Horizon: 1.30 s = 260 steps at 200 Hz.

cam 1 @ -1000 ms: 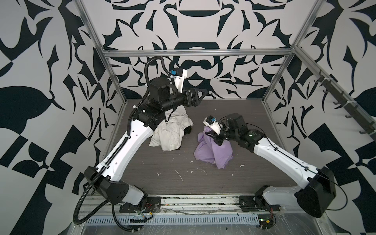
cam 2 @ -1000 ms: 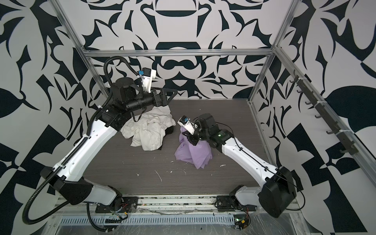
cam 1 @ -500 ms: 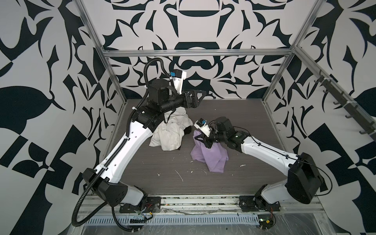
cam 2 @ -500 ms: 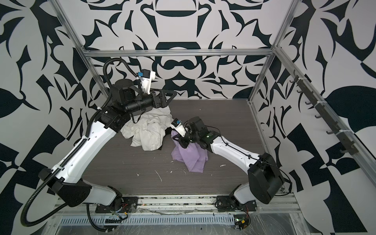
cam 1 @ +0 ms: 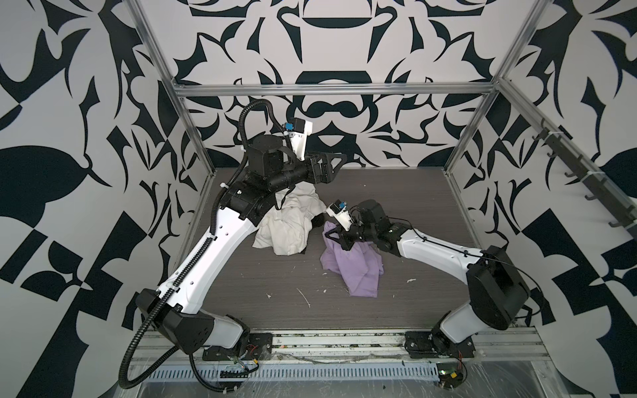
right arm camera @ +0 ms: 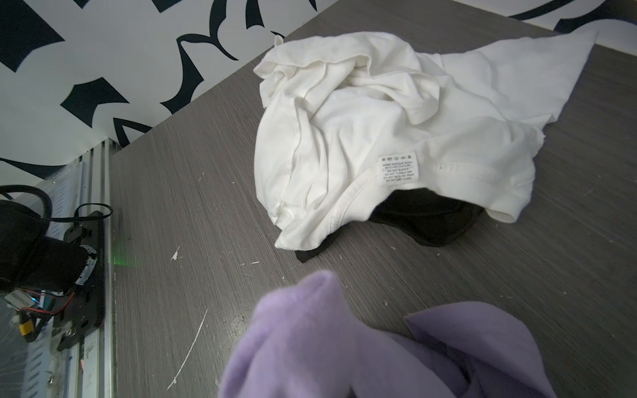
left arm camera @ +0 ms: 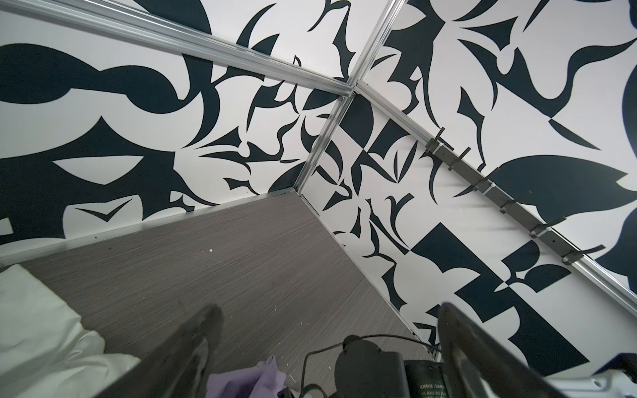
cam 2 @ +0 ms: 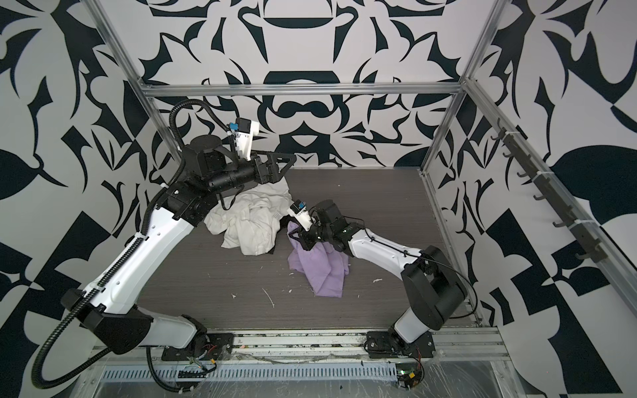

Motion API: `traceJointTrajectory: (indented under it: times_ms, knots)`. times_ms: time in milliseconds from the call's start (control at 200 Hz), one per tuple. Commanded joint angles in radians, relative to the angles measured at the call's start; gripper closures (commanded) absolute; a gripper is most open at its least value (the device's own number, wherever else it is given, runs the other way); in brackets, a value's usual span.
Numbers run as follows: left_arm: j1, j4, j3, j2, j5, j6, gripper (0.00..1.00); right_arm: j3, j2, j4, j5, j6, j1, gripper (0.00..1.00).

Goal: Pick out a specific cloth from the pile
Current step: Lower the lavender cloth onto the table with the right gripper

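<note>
My right gripper keeps pulling the lilac cloth's corner to the right and down and next lets go of it over the cloth (cam 1: pixel 343 257), as the lilac cloth is lying clear (cam 1: pixel 362 273) of the white garment.
The lilac cloth (cam 1: pixel 351 267) (cam 2: pixel 320 270) lies crumpled on the grey table, just right of the pile. My right gripper (cam 1: pixel 333 237) (cam 2: pixel 299 237) is shut on its raised upper-left corner. In the right wrist view the cloth (right arm camera: pixel 310 344) bulges up and hides the jaws. The pile's big white garment (cam 1: pixel 289 224) (cam 2: pixel 251 220) (right arm camera: pixel 379 120) lies apart from the cloth, with a black piece (right arm camera: pixel 424 213) under its edge. My left gripper (cam 1: pixel 336 165) (cam 2: pixel 282 165) (left arm camera: pixel 329 310) hangs open and empty above the pile's far side, well off the table.
White scraps (cam 1: pixel 305 298) dot the table's front. A rail of hooks (cam 1: pixel 586 172) runs along the right wall. Metal frame posts (cam 1: pixel 462 144) stand at the back corners. The left arm's base (right arm camera: pixel 51 262) sits at the front edge.
My right gripper has moved left toward the pile, dragging the lilac cloth's top corner with it. The left arm has stayed still and open.
</note>
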Motion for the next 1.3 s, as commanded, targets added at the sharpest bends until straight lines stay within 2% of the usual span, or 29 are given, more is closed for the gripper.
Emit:
traceJointTrajectory:
  times_ms: [0, 395, 650, 870, 990, 1055, 1155, 1295]
  knots:
    - [0.007, 0.018, -0.016, -0.033, -0.004, 0.015, 0.0, -0.009, -0.006, 0.038, 0.023, 0.021, -0.026, 1.0]
    - [0.012, 0.019, -0.037, -0.042, -0.007, 0.013, 0.0, -0.03, 0.003, -0.052, 0.073, -0.025, -0.132, 0.99]
    - [0.012, 0.02, -0.036, -0.038, -0.003, 0.002, 0.0, -0.033, 0.054, -0.045, 0.074, -0.018, -0.143, 0.8]
    - [0.011, 0.021, -0.045, -0.035, -0.004, -0.004, 0.0, -0.027, 0.135, -0.007, 0.06, 0.058, -0.142, 0.68]
    - [0.012, 0.023, -0.048, -0.032, -0.003, -0.006, 0.0, -0.025, 0.17, 0.001, 0.071, 0.085, -0.142, 0.54]
    - [0.013, 0.023, -0.05, -0.03, -0.005, -0.006, 0.0, -0.019, 0.17, -0.002, 0.084, 0.084, -0.141, 0.49]
    - [0.012, 0.021, -0.047, -0.029, -0.006, -0.005, 0.0, -0.002, 0.15, -0.032, 0.105, 0.061, -0.143, 0.45]
    - [0.012, 0.021, -0.047, -0.024, -0.005, -0.004, 0.0, 0.025, 0.082, -0.078, 0.141, 0.041, -0.15, 0.3]
